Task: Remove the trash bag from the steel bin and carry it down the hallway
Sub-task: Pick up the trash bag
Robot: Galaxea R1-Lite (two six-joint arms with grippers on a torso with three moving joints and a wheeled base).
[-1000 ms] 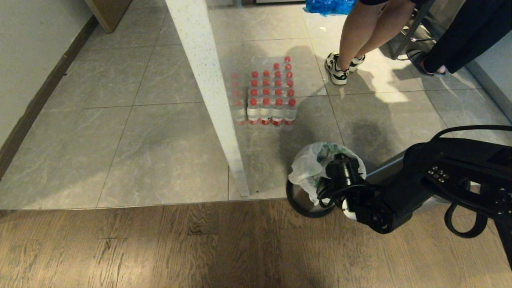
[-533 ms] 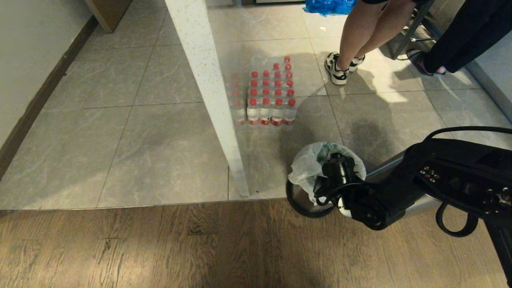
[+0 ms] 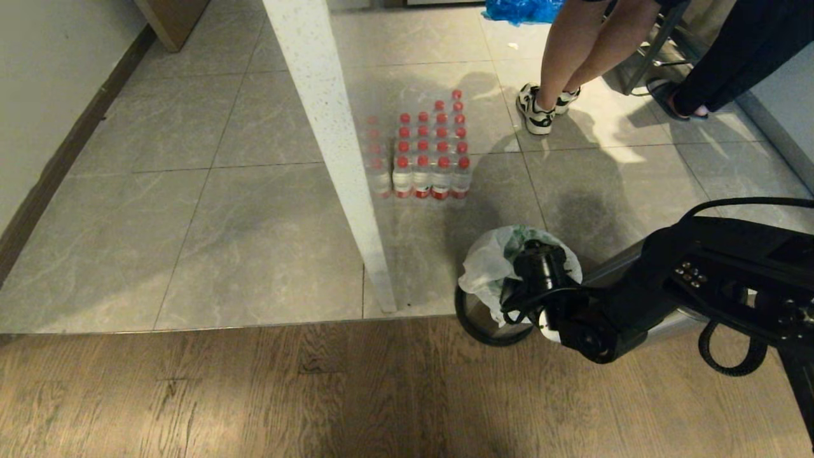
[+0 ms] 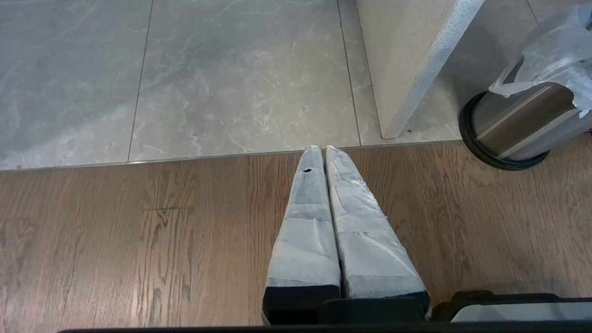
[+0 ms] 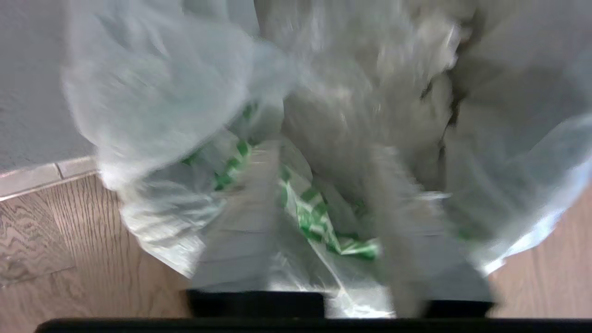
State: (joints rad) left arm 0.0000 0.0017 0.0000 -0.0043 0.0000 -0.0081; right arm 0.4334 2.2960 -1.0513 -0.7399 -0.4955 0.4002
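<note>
My right gripper should open wider and reach deeper into the trash bag [image 5: 347,147], because its half-open fingers are only around the loose green-printed folds [image 5: 324,219] near the trash bag's edge.
The steel bin [image 3: 474,324] stands where the grey tiles meet the wood floor, its steel side and black ring clear in the left wrist view [image 4: 522,120]. The trash bag [image 3: 486,264], thin white plastic with green printing, lines it and puffs over the rim. My right arm reaches down into the bin's mouth. In the right wrist view the right gripper [image 5: 323,152] is open, fingers apart, with folds of the bag [image 5: 152,92] lying between and around them. The left gripper [image 4: 321,148] hangs shut and empty over the wood floor, left of the bin.
A white speckled post [image 3: 337,146] stands just left of the bin. Behind it is a pack of red-capped bottles [image 3: 423,152]. A person's legs [image 3: 572,57] and another person [image 3: 718,63] stand beyond, near a blue bag [image 3: 521,9]. A wall with dark baseboard [image 3: 63,152] runs along the left.
My right forearm and wrist have shifted slightly over the bin's mouth. The bin and the bag's rim stay where they were.
</note>
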